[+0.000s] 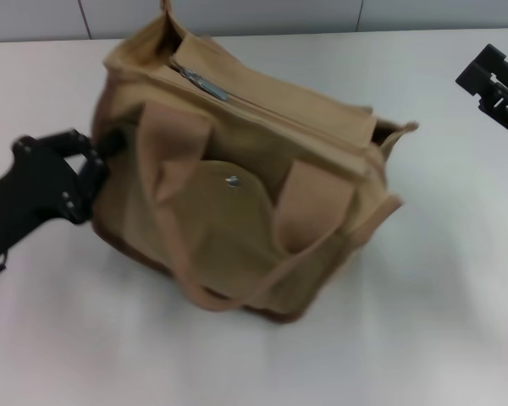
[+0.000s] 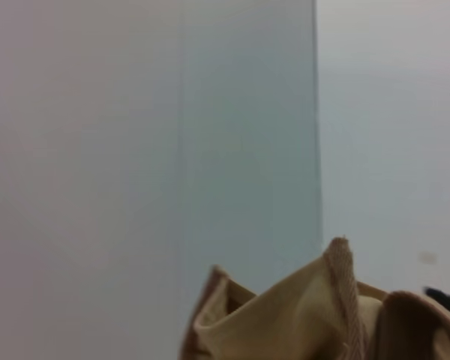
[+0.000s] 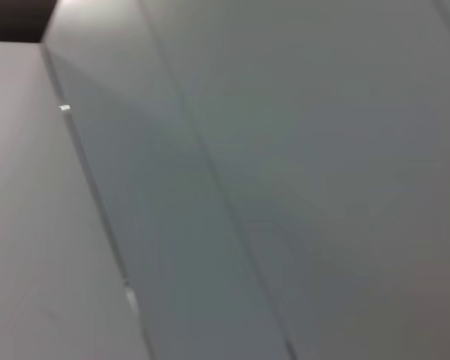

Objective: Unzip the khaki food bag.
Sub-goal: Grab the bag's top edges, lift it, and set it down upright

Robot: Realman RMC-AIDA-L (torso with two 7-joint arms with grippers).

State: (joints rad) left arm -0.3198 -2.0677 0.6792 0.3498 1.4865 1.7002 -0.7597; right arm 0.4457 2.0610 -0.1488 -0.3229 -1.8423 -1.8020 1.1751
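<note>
My left gripper grasps one end of the khaki food bag, the opposite end [image 1: 391,139] loose, so I'll turn the bag and take that end with my right gripper.
The khaki food bag [image 1: 237,194] is held up, tilted, over the white table by my left gripper, its front pocket flap with a metal snap [image 1: 233,180] facing me and its wide strap handle hanging down the front. The silver top zipper [image 1: 205,83] runs along the top, and the top gapes at the far left end. My left gripper [image 1: 100,154] is against the bag's left end, touching the fabric. The left wrist view shows a fold of the bag's tan fabric [image 2: 300,319] close up. My right gripper [image 1: 495,83] hangs above the table at the far right, well apart from the bag.
The white table [image 1: 457,279] lies all around the bag. A grey wall [image 1: 262,15] runs along the table's far edge. The right wrist view shows only grey wall panels [image 3: 285,187].
</note>
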